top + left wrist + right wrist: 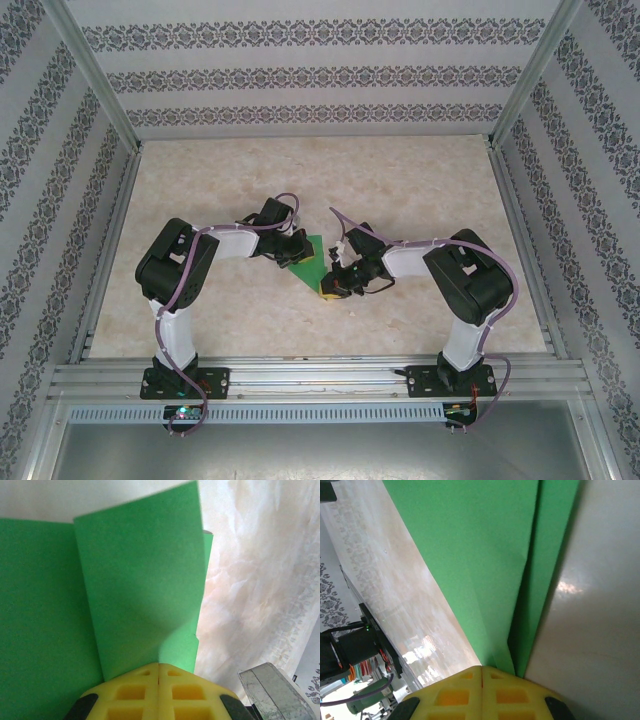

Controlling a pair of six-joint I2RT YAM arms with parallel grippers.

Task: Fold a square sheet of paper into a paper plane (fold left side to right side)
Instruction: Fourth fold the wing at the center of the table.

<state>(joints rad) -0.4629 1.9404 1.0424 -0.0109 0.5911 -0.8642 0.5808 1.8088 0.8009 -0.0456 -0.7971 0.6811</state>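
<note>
My right gripper is at the narrow tip of the paper and the upper layer gapes (527, 562) farther up, so I should go back toward the paper's middle (318, 269) and push down there.
The square sheet of paper (312, 256), bright green and partly folded, lies mid-table between the two arms. In the left wrist view a flap of the paper (142, 580) stands up off the flat layer, and its crease runs straight into the seam of my left gripper (159, 666), whose yellow fingers are shut on it. From above, the left gripper (297, 256) sits at the sheet's left edge. My right gripper (331, 288) is at the sheet's near right corner. Its fingers (481, 669) are shut, and the narrow layered end of the paper (485, 555) passes under them.
The beige marbled tabletop (330, 180) is walled in by patterned panels at the back and sides. An aluminium rail (320, 378) carrying both arm bases runs along the near edge. A metal bracket (272, 692) shows at the lower right of the left wrist view.
</note>
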